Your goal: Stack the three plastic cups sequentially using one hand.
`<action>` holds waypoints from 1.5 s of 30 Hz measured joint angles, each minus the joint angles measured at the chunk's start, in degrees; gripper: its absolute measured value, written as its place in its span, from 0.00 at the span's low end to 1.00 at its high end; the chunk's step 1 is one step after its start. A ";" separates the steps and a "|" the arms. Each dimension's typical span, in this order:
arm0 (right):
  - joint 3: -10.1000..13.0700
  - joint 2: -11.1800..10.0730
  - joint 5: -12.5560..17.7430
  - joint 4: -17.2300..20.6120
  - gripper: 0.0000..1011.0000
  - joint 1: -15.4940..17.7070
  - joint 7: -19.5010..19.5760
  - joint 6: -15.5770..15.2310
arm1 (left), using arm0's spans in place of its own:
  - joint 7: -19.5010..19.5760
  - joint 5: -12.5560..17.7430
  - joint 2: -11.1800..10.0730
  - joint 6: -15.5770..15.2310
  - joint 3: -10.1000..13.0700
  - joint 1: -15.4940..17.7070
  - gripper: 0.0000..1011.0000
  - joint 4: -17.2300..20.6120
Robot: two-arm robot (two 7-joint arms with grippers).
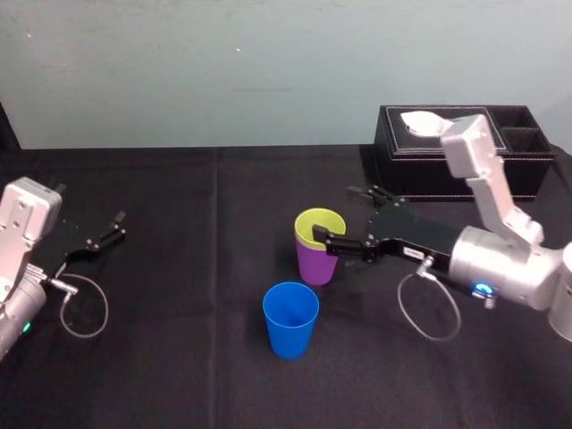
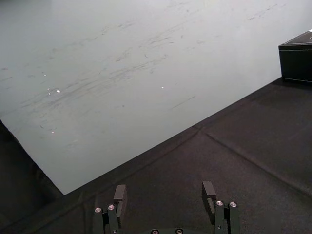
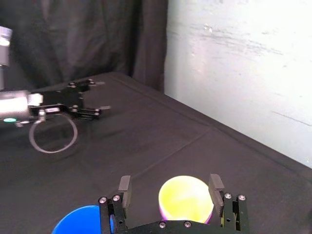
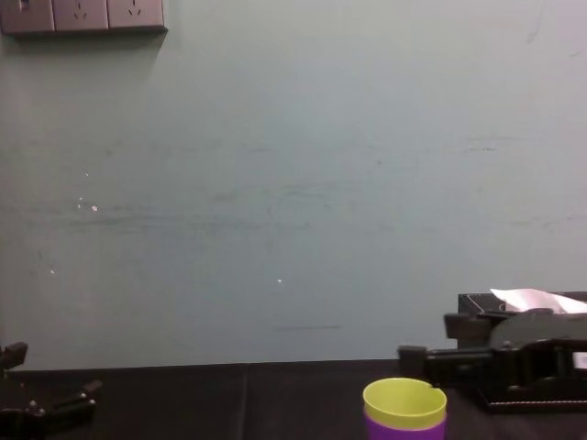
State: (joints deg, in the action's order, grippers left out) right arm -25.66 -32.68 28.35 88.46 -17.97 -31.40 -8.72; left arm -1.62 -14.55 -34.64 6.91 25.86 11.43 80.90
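Note:
I expect the blue cup to sink almost to its rim when I lower it and let go, because just a narrow yellow-green band shows above the purple cup.
The yellow-green cup sits nested inside the purple cup at the middle of the black table. The blue cup stands alone, upright, just in front of them. My right gripper reaches in from the right just above the yellow-green rim. It is open, one finger on each side of the stack. In the right wrist view the yellow-green cup lies between the fingers, with a gap on one side, and the blue cup is beside it. The chest view shows the nested cups low in front.
A black tissue box with white tissue stands at the back right, behind my right arm. My left gripper rests open and empty at the far left of the table; it appears too as the left gripper over black cloth.

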 joint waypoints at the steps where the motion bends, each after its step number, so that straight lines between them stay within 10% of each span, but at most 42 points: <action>1: 0.53 -1.02 0.65 1.08 0.99 1.02 -0.62 0.62 | 0.00 0.00 0.00 0.00 0.00 0.00 1.00 0.00; 18: 1.99 -8.83 2.26 6.78 0.99 11.20 -4.15 7.03 | 0.00 0.00 0.00 0.00 0.00 0.00 1.00 0.00; 45: -3.45 -5.11 -3.39 1.19 0.99 9.73 -5.25 7.01 | 0.00 0.00 0.00 0.00 0.00 0.00 1.00 0.00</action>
State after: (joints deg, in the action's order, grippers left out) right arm -29.12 -37.79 24.96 89.65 -8.24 -36.65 -1.71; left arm -1.62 -14.55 -34.64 6.91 25.86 11.43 80.90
